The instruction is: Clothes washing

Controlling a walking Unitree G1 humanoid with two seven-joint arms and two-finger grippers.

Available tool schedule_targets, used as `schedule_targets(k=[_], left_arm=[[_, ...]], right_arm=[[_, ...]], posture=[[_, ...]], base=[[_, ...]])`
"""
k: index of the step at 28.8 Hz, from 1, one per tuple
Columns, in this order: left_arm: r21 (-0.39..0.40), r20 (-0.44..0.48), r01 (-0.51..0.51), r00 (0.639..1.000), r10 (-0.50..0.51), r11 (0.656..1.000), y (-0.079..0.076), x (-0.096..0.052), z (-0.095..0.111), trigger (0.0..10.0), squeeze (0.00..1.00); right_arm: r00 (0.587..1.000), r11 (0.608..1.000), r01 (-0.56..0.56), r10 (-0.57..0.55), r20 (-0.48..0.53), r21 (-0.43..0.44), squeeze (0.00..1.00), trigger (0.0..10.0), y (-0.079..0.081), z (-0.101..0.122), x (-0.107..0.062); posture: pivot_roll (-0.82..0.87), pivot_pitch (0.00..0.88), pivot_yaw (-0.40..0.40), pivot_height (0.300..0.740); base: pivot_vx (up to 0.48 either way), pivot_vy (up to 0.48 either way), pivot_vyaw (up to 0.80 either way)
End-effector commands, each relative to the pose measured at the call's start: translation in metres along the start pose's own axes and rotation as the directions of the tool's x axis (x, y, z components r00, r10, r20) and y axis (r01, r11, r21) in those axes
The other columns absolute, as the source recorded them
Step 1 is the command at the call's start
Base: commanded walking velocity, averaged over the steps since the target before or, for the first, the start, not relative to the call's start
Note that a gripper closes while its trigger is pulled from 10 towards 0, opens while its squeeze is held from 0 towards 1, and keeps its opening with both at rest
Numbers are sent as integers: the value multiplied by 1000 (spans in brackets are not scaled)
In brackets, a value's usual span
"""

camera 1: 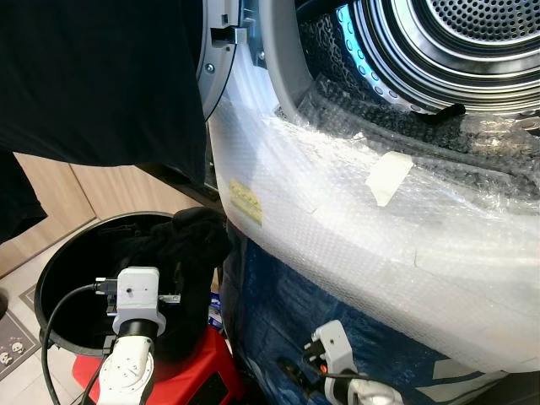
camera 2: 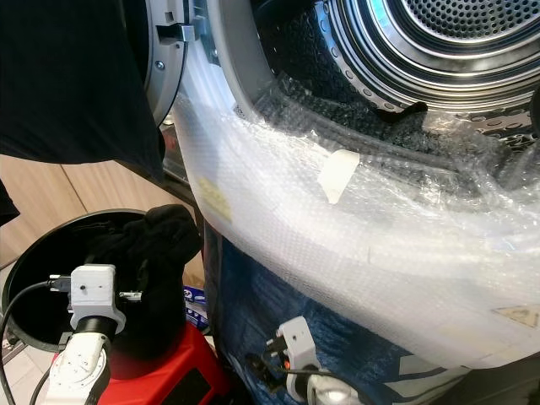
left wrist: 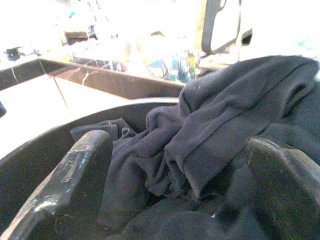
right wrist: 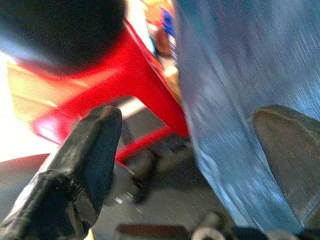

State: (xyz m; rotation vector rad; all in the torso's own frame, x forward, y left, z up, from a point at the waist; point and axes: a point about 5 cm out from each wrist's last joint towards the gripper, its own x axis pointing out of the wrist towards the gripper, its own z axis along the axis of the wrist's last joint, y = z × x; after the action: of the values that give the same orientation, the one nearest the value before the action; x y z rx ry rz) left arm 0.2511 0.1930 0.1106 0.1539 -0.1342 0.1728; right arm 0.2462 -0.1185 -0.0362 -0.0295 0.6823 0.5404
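The bunched black mesh garment [left wrist: 186,226] is lying loose next to the clothes draped over the basket's rim [camera 1: 201,238], so it should come out by itself when the robot lifts it.
Dark clothes [camera 1: 190,245] are piled in a round black basket [camera 1: 63,261] at the lower left. My left wrist [camera 1: 135,299] reaches down into that basket. In the left wrist view my left gripper [left wrist: 177,142] is open, its fingers [left wrist: 75,170] straddling a crumpled dark garment [left wrist: 220,125]. The washing machine's steel drum [camera 1: 481,42] stands open at the upper right. A large black cloth [camera 1: 101,76] hangs across the upper left. My right arm [camera 1: 337,359] is low in front of the machine, its gripper [right wrist: 185,117] open with nothing between its fingers.
Bubble wrap [camera 1: 380,245] with a strip of tape [camera 1: 388,177] covers the machine's front below the drum, over a blue sheet [camera 1: 278,321]. The grey door rim [camera 1: 221,59] stands left of the opening. The basket rests on a red stool [camera 1: 198,380]. Pale floor shows behind it.
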Motion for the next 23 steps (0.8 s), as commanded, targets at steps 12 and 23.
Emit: schedule_targets(k=[12,23], left_arm=[[-87,44,32,999,-29,996,-3,-26,43,10000,929],[-292,-154,-19,988,-28,956,4,-27,16,10000,1000]], right_arm=[[872,927,341,-374,-315,-158,0,10000,-39,-80,-41],[834,900,417,-434,-341,-125,0,10000,-42,-92,-49]], posture=[[162,162,-71,740],[143,128,-62,740]], base=[[0,0,0],[0,0,0]])
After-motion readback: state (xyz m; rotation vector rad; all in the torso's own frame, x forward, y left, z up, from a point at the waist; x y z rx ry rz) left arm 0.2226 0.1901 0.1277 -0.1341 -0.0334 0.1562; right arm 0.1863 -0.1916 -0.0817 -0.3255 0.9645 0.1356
